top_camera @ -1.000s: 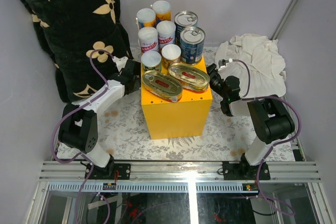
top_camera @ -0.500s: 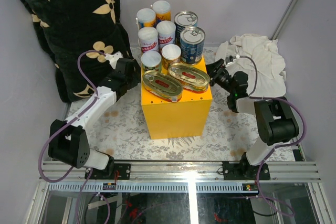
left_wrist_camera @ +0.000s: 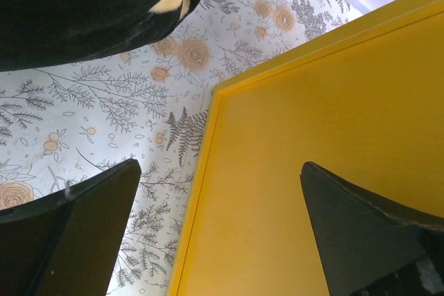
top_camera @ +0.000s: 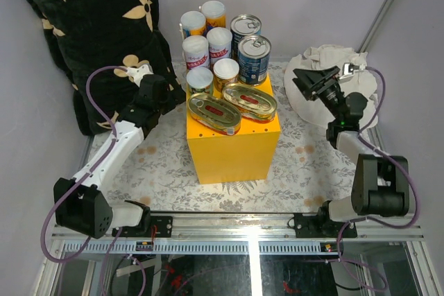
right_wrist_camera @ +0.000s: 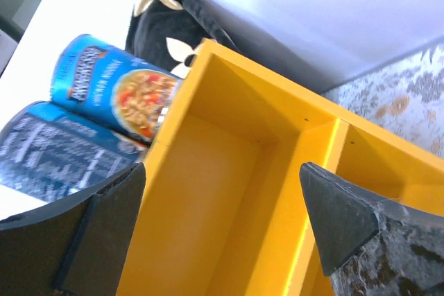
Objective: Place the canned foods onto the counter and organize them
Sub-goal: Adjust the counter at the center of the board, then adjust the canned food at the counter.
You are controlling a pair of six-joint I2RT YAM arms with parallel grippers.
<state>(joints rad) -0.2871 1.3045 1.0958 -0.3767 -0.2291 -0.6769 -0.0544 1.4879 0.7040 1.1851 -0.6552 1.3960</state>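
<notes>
The front blue-labelled can (top_camera: 254,60) is out of line with the can behind it, so the robot's right gripper should go back and push its outer side (top_camera: 267,67) inward.
The yellow counter (top_camera: 233,149) stands mid-table. On its top are several slim white-lidded cans (top_camera: 196,50), two blue-labelled silver-topped cans (top_camera: 254,57) and two flat oval gold tins (top_camera: 214,113) at the front. My left gripper (top_camera: 171,94) is open and empty beside the counter's left side, whose yellow wall (left_wrist_camera: 312,136) fills the left wrist view between my fingers (left_wrist_camera: 220,166). My right gripper (top_camera: 303,82) is open and empty, raised to the right of the counter. The right wrist view shows the counter's open compartments (right_wrist_camera: 229,192) and the blue cans (right_wrist_camera: 114,91) past my gripper (right_wrist_camera: 222,168).
A black flower-patterned pillow (top_camera: 90,32) leans at the back left, close behind my left gripper. A crumpled white cloth (top_camera: 350,67) lies at the back right under my right arm. A floral tablecloth (top_camera: 159,171) covers the table. Walls close in behind and on both sides.
Both arms have drawn back from the counter. The right gripper has risen and moved right, over the cloth. The left gripper has risen too. The cans have not moved.
</notes>
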